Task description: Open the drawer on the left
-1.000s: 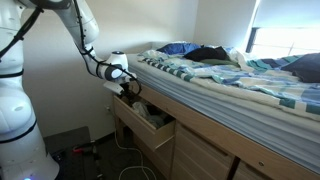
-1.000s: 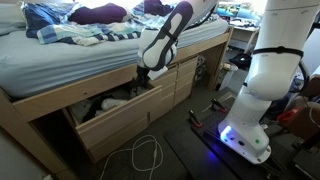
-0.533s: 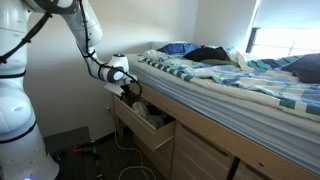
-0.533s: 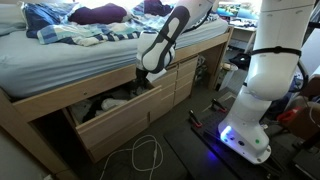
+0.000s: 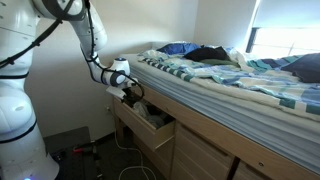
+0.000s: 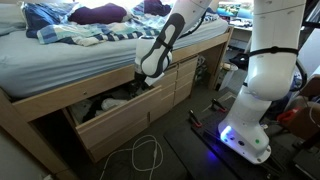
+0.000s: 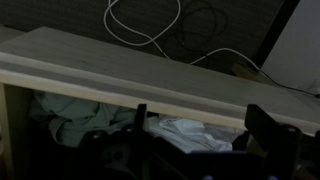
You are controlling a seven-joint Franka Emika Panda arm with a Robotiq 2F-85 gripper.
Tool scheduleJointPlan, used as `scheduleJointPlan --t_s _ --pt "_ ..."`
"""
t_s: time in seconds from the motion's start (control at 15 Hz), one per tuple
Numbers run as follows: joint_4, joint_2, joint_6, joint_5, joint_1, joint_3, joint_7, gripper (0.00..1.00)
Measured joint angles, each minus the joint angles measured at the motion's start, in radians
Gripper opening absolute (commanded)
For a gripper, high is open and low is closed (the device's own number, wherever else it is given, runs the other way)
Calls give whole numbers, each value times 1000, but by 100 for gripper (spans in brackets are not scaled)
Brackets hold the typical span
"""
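Clothes (image 5: 152, 116) lie low inside the drawer (image 5: 138, 128) and the drawer's side reaches back under the bed, so the drawer will slide farther out and bring the clothes along when the robot pulls.
The drawer (image 6: 120, 122) is a wide light-tan wooden drawer under the bed. It stands pulled out, with white and dark clothes (image 6: 102, 104) showing inside. It also shows in an exterior view (image 5: 152, 134) and its front plank crosses the wrist view (image 7: 150, 68). My gripper (image 6: 147, 83) is at the drawer's top edge, at the end nearest the robot, also seen in an exterior view (image 5: 130, 93). In the wrist view the two fingers (image 7: 200, 125) stand apart just behind the front plank, above white clothes (image 7: 190, 130). The gripper is open.
A bed with a striped blanket (image 5: 230, 80) and loose clothes lies above the drawer. Closed flat wooden drawer fronts (image 6: 186, 80) adjoin it. A white cable (image 6: 146, 156) loops on the floor in front. The white robot base (image 6: 262, 100) stands beside the bed.
The arm's upper links have swung slightly more upright. The gripper stays at the drawer's edge and the drawer has not visibly moved.
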Motion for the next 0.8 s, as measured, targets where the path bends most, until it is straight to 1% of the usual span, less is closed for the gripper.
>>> scheduleJointPlan --t_s 0.2,0.4,0.47,0.67,0.8 --pt "49 54 31 -73 55 -70 63 100" --pt "107 108 32 -107 122 -142 121 100" --pt "126 127 32 -107 136 -151 131 100" --pt "157 167 32 -105 136 -130 130 100" --pt "164 174 32 -105 135 -128 130 100"
